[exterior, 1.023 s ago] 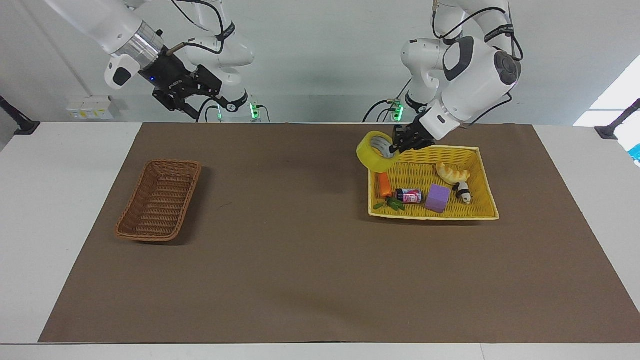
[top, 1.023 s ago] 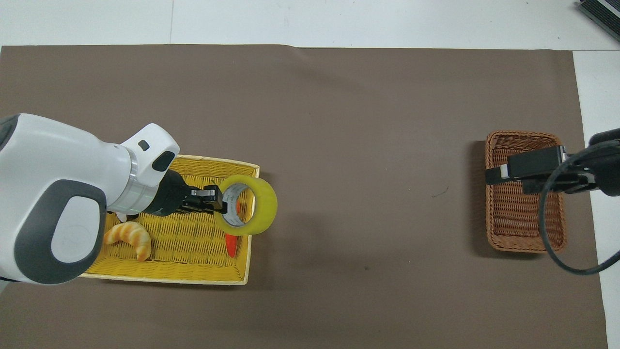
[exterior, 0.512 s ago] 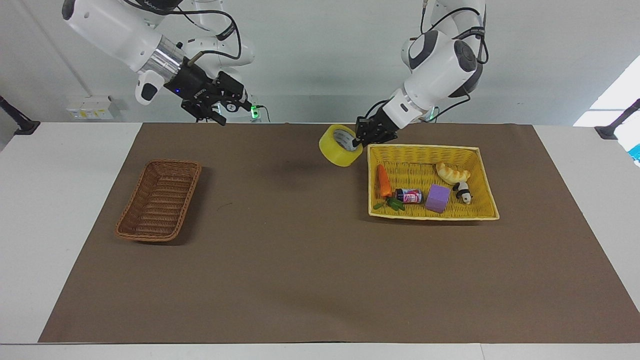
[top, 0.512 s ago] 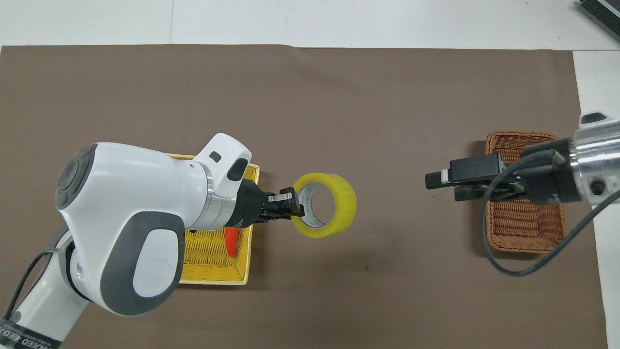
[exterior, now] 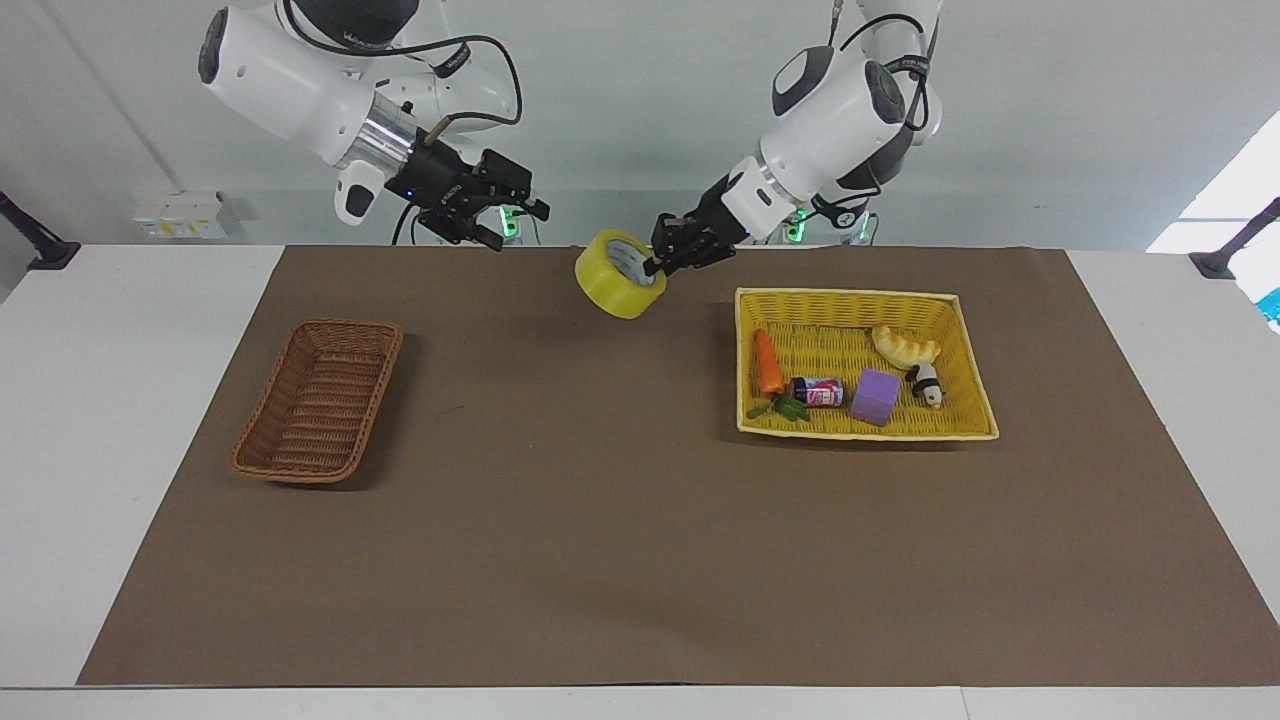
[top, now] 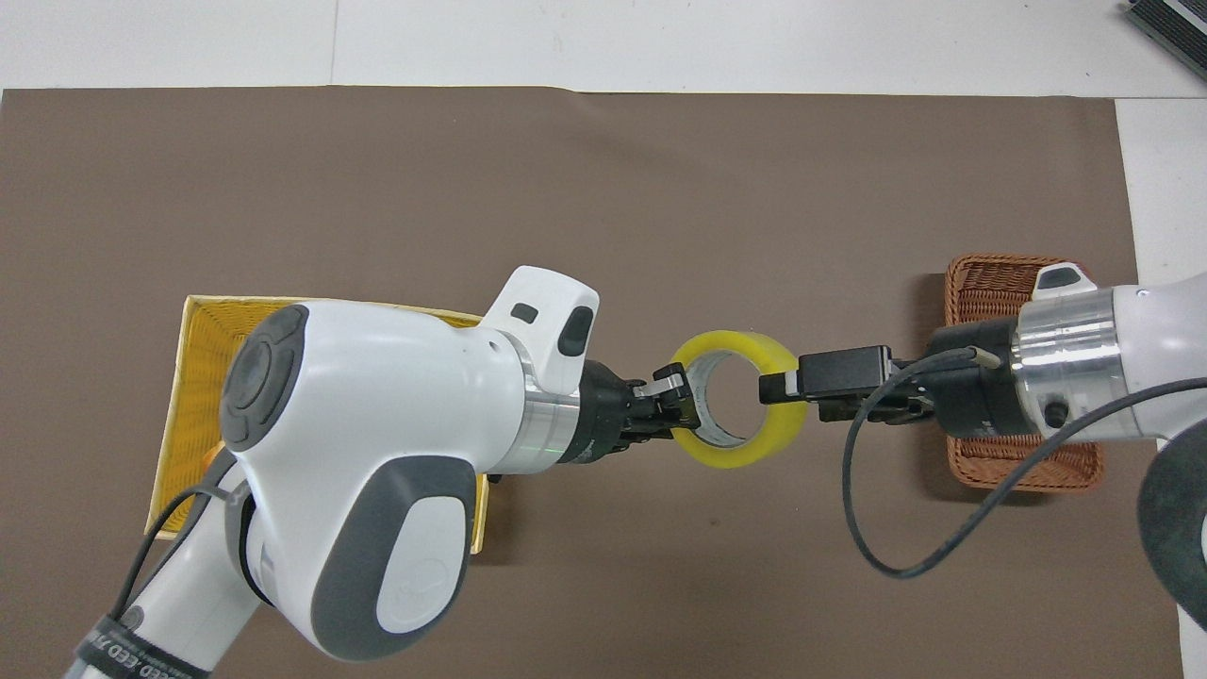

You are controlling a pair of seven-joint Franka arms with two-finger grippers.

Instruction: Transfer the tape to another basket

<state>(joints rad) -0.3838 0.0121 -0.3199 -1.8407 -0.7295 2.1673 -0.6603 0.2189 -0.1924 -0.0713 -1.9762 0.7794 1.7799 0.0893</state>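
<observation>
The robot's left gripper is holding the tape far from the brown basket, so the right gripper should grab the tape's free rim before the left gripper opens.
The tape, a yellow roll with a whitish core, hangs in the air over the brown mat between the two baskets. My left gripper is shut on its rim, one finger inside the core; from overhead the tape sits at the left gripper. My right gripper is open and raised, pointing at the tape with a small gap to it. Overhead, the right gripper overlaps the roll's edge. The brown wicker basket lies empty toward the right arm's end, partly covered by the right arm in the overhead view.
A yellow basket toward the left arm's end holds a carrot, a small can, a purple block, a croissant and a panda figure. Overhead, the left arm covers most of the yellow basket.
The left gripper has carried the tape from above the yellow basket's corner out over the mat toward the right arm's end. The right gripper has swung from over the brown basket toward the tape.
</observation>
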